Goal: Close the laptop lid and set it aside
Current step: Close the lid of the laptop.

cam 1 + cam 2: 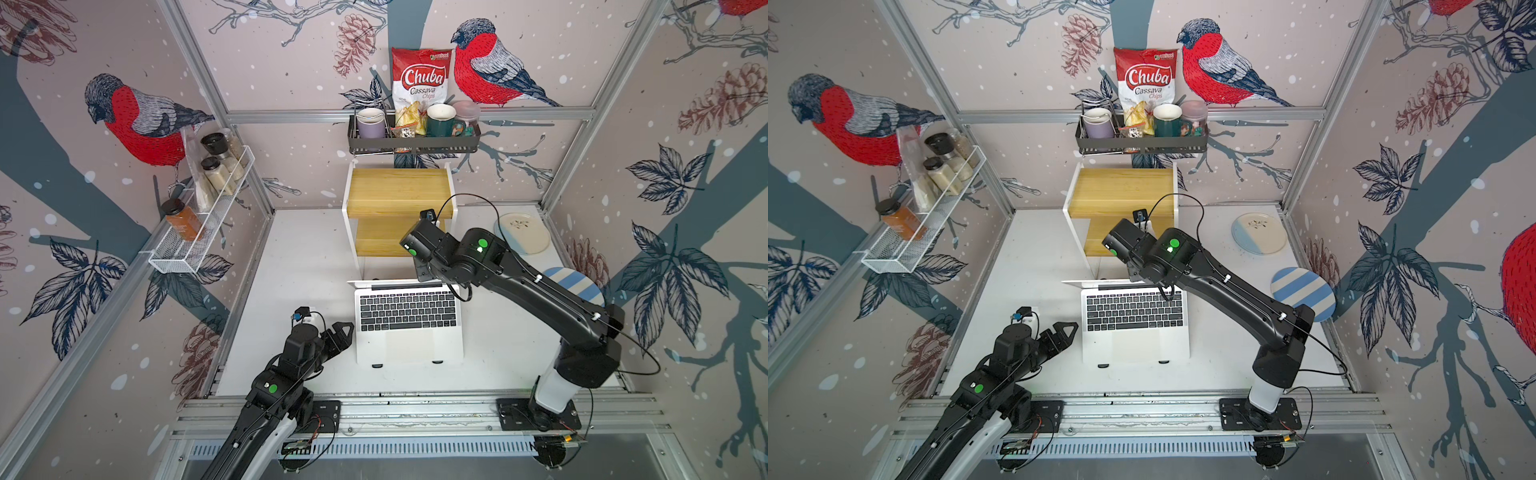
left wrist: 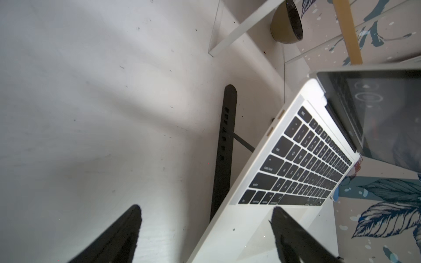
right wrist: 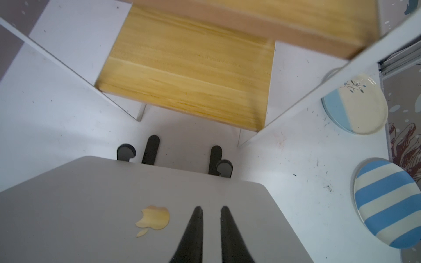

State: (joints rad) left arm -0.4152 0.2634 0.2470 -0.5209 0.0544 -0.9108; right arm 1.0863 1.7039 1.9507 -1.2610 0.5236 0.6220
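Note:
The robot's left gripper is at the laptop's edge (image 1: 357,332) while the laptop's lid is open, so next the left gripper moves back until the right gripper closes the lid (image 1: 385,284).
The silver-white laptop (image 1: 409,347) (image 1: 1136,345) sits open on a black folding stand (image 2: 224,145) mid-table. From above, the laptop lid (image 1: 395,284) (image 1: 1096,284) stands nearly upright and shows edge-on. My right gripper (image 3: 211,208) is behind it. Its fingers are shut with only a thin slit between them, and they rest on the lid's silver back (image 3: 91,205) beside the apple logo (image 3: 153,219). My left gripper (image 1: 340,334) (image 2: 206,208) is open at the laptop's left edge. One finger (image 2: 287,227) is over the palm rest and nothing is held.
A white rack with wooden shelves (image 1: 399,191) stands just behind the laptop. At the right are a cream-and-blue plate (image 1: 523,232) and a blue-striped plate (image 1: 577,284). A dark bowl (image 2: 287,22) lies under the rack. Wall shelves hold jars, mugs and a chips bag.

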